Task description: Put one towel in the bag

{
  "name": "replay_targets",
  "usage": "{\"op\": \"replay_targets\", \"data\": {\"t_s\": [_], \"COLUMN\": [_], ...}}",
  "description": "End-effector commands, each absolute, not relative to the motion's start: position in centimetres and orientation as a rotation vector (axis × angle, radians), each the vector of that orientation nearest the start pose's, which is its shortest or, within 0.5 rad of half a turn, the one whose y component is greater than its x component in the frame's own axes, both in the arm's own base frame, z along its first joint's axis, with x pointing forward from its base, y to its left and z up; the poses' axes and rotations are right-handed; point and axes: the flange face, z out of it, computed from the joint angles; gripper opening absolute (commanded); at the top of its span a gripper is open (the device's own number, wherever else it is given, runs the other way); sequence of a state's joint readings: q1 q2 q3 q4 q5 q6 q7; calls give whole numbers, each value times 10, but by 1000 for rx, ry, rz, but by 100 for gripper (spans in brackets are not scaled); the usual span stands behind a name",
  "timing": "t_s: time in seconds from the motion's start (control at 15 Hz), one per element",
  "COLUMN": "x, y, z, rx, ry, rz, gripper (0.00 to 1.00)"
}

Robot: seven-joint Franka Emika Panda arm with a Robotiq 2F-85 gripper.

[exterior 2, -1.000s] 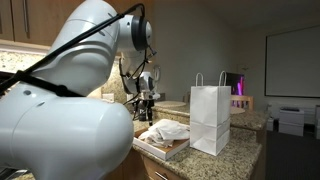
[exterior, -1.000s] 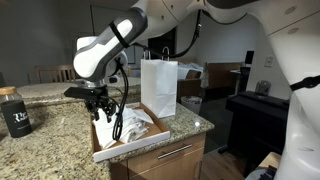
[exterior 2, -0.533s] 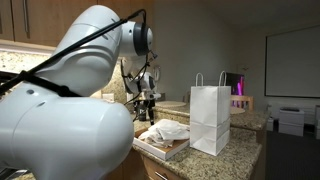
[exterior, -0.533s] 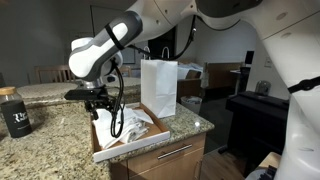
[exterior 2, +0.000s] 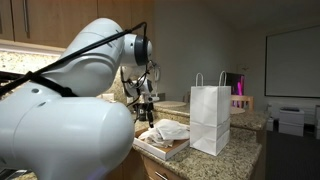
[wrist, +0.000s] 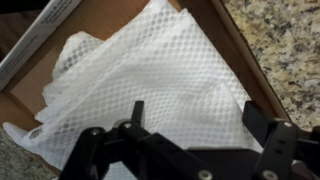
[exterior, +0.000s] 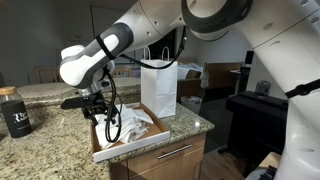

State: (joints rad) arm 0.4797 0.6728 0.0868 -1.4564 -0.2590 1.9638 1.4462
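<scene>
Next, I will move ahead and to my right, farther over the towel pile (exterior: 134,122), and pinch one towel there, because one finger of my gripper hangs next to the tray's rim (wrist: 256,88).
Several white mesh towels (exterior: 136,124) lie crumpled in a shallow cardboard tray (exterior: 150,142) on the granite counter; they also show in an exterior view (exterior 2: 166,131). A white paper bag (exterior: 160,88) with handles stands upright just beyond the tray, also seen in an exterior view (exterior 2: 210,120). My gripper (exterior: 103,113) hangs over the tray's end away from the bag, fingers pointing down, also in an exterior view (exterior 2: 146,108). In the wrist view the gripper (wrist: 197,116) is open, its fingers spread just above a towel (wrist: 150,80), holding nothing. The tray rim (wrist: 40,48) frames the towel.
A dark jar (exterior: 14,112) stands on the counter away from the tray. The counter's front edge (exterior: 190,135) runs close by the tray and bag. Wooden cabinets (exterior 2: 60,25) hang behind the arm. A black stand (exterior: 255,110) is off the counter.
The arm has shifted a little away from the bag and the gripper has sunk slightly toward the towels. The gripper stays open. Towels and bag have not moved.
</scene>
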Motion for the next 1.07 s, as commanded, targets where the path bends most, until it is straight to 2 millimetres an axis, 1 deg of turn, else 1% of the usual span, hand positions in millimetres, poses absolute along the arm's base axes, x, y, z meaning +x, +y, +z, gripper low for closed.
{"op": "replay_targets", "data": {"t_s": [0.0, 0.2, 0.4, 0.6, 0.87, 1.0], "x": [614, 616, 619, 624, 627, 627], "y": [351, 346, 344, 351, 365, 369], "z": [273, 263, 256, 258, 266, 265], "rx": [-3194, -3243, -3274, -3251, -3244, -3253], "ry": [1255, 1285, 1300, 1281, 1238, 1224], "rz": [-85, -45, -42, -97, -167, -172], "gripper": [100, 100, 100, 100, 100, 100]}}
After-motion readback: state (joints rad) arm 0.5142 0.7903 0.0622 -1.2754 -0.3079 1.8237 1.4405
